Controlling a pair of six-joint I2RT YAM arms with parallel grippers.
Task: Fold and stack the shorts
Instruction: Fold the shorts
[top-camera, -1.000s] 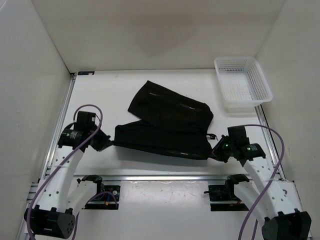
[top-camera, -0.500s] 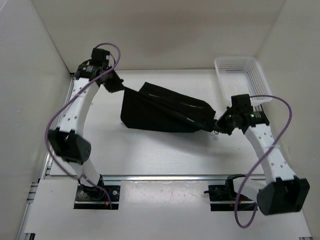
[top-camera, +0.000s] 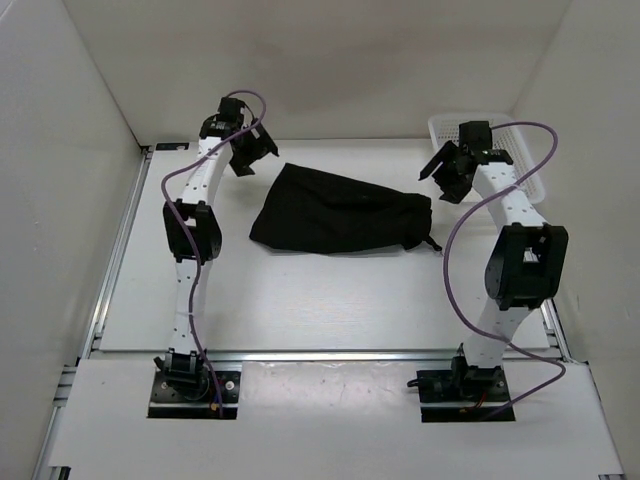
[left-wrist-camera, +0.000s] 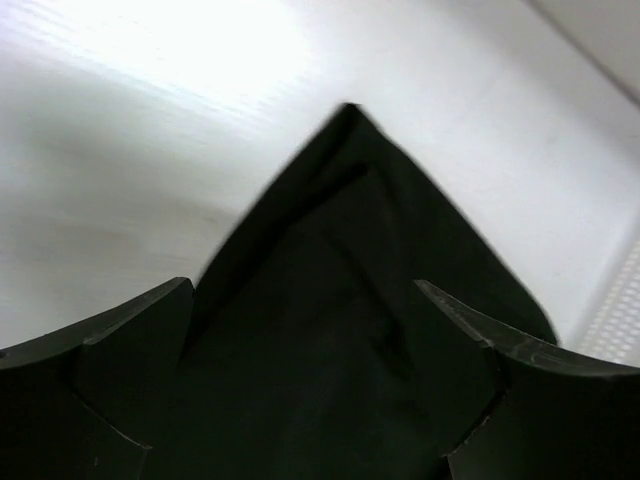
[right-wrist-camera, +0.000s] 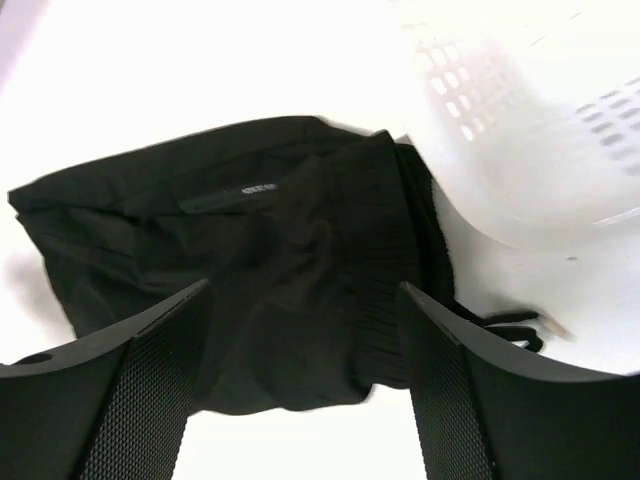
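Note:
The shorts lie far out, with their waistband end next to the basket. My left gripper and my right gripper should pull both ends closer before folding.
The black shorts lie folded in a flat bundle on the white table, with the drawstring tip sticking out at the right end. My left gripper hangs open just past the shorts' far left corner, with nothing between its fingers. In the left wrist view the shorts lie below the spread gripper. My right gripper is open above the shorts' far right end. The right wrist view shows the waistband and drawstring under the open gripper.
A white mesh basket stands at the far right corner, partly behind the right arm, and it shows close by in the right wrist view as the basket. White walls close in the table on the left, the back and the right.
Both arms swung from the near edge to the far side and carried the shorts' near edge over, folding them. Both grippers then opened and let the fabric go.

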